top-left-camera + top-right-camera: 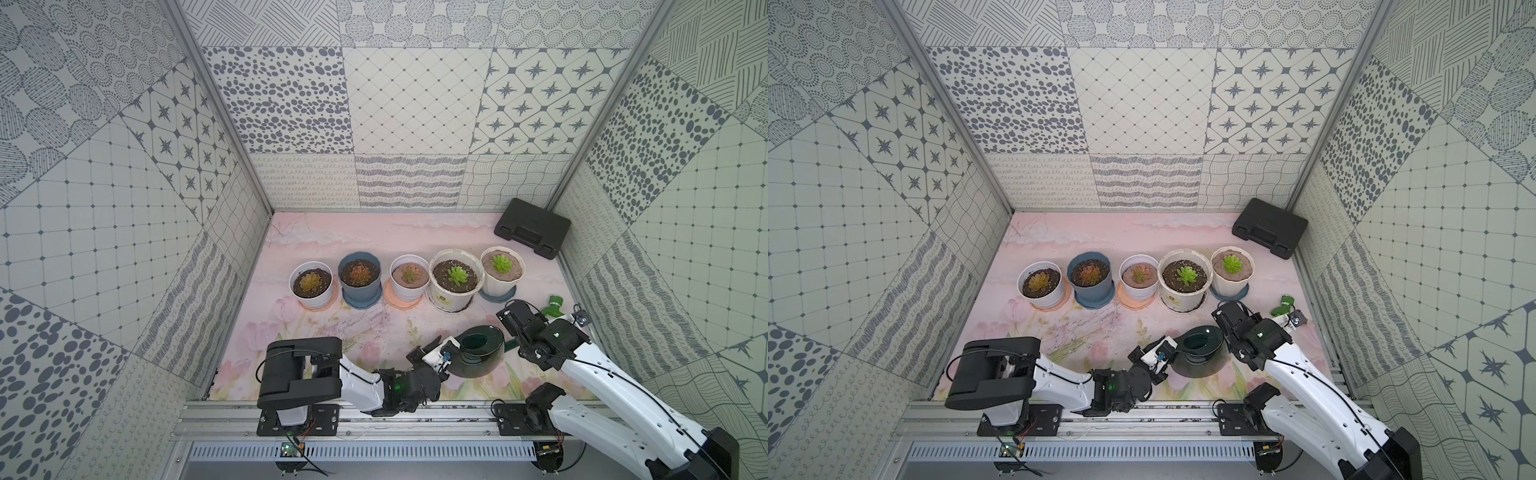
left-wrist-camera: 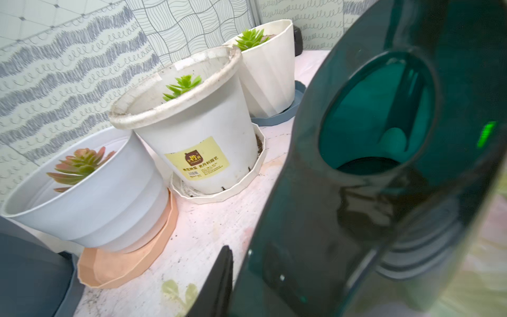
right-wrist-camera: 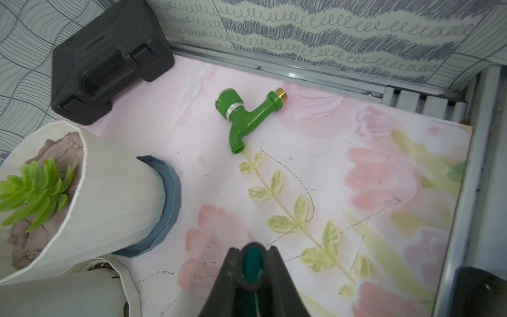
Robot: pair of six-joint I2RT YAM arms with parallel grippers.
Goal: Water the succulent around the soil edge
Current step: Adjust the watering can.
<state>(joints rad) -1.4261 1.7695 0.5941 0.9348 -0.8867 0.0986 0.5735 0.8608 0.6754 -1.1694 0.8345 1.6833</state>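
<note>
My right gripper is holding the watering can's spout tip [image 3: 253, 262], so it should open and move back before my left gripper carries the can to the yellow succulent [image 1: 310, 281].
The succulent [image 1: 500, 263] [image 1: 1232, 263] [image 2: 248, 38] [image 3: 33, 189] is a small bright green rosette in a white fluted pot [image 1: 498, 287], rightmost in the row. Its soil edge [image 1: 513, 272] [image 3: 68, 142] is a mounded tan ring inside the lip. A dark green translucent watering can [image 1: 478, 353] [image 1: 1200, 349] [image 2: 384, 137] sits low in front of that pot. My left gripper [image 1: 445, 353] [image 2: 247, 260] is shut on the can's wall, one finger outside it. My right gripper [image 3: 252, 262] is shut on the can's teal spout tip; in both top views its wrist hides the fingertips.
A larger cream pot [image 1: 456, 282] with dark soil stands beside the fluted pot, with three more pots left of it. A green plastic tap [image 1: 555, 307] [image 3: 247, 115] lies by the right wall. A black case [image 1: 532, 228] [image 3: 109, 55] fills the back right corner.
</note>
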